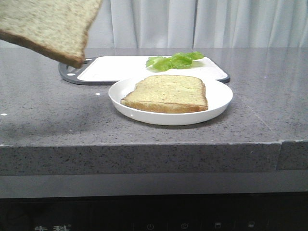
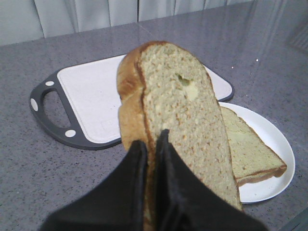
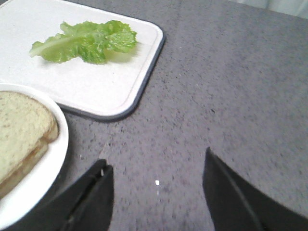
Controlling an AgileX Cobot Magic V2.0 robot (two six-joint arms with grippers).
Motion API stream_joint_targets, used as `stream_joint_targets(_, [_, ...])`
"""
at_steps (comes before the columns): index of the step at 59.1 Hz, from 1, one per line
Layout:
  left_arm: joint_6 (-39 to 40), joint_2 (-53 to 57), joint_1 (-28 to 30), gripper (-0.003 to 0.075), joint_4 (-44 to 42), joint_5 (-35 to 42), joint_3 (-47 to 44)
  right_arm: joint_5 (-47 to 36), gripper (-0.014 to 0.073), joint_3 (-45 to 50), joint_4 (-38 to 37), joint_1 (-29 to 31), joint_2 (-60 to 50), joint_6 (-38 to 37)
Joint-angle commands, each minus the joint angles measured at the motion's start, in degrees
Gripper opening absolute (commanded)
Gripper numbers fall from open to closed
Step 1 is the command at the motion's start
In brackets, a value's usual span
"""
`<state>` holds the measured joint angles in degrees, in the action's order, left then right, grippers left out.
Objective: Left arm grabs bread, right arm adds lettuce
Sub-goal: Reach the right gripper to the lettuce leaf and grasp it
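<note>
My left gripper is holding the bread while the lettuce is still on the cutting board (image 1: 175, 61). It should keep the bread to the side until my right gripper puts the lettuce on the plate's slice (image 1: 168, 92).
My left gripper (image 2: 151, 139) is shut on the edge of the bread (image 2: 178, 110), a thick tan slice with brown crust, held up in the air; it shows at the top left of the front view (image 1: 48, 24). The gripper itself is out of the front view. A second slice (image 1: 167, 93) lies on the white plate (image 1: 219, 103). The lettuce (image 1: 174, 60) lies on the white cutting board (image 1: 115, 70) behind the plate; it also shows in the right wrist view (image 3: 86, 42). My right gripper (image 3: 156, 168) is open and empty over the grey counter, to the right of the plate.
The cutting board has a dark grey rim and handle (image 2: 45, 103) on its left side. The grey stone counter (image 1: 43, 120) has its front edge close to the plate. White curtains (image 1: 192, 21) hang behind.
</note>
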<state>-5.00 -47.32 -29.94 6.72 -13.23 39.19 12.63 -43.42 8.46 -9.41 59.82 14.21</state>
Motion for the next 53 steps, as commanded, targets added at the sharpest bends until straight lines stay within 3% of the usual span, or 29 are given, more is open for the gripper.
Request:
stream_joint_targets(1, [0.6, 2.6, 0.8, -0.0021, -0.1, 4.9, 1.2, -7.7, 0.0483, -5.9, -0.4, -1.2, 6.3, 2.5])
stream_joint_targets(13, [0.6, 3.4, 0.9, -0.0021, 0.1, 4.8, 1.2, -5.7, 0.0510, -21.1, -1.4, -3.2, 23.8, 5.2])
stream_joint_targets(28, [0.6, 3.4, 0.9, -0.0021, 0.1, 4.7, 1.2, 5.7, 0.0510, -43.9, -1.7, -6.2, 43.1, 7.8])
stream_joint_targets(53, [0.6, 3.3, 0.9, -0.0021, 0.4, 3.4, 1.2, 13.5, 0.0508, -59.1, -1.8, -6.3, 51.0, 12.4])
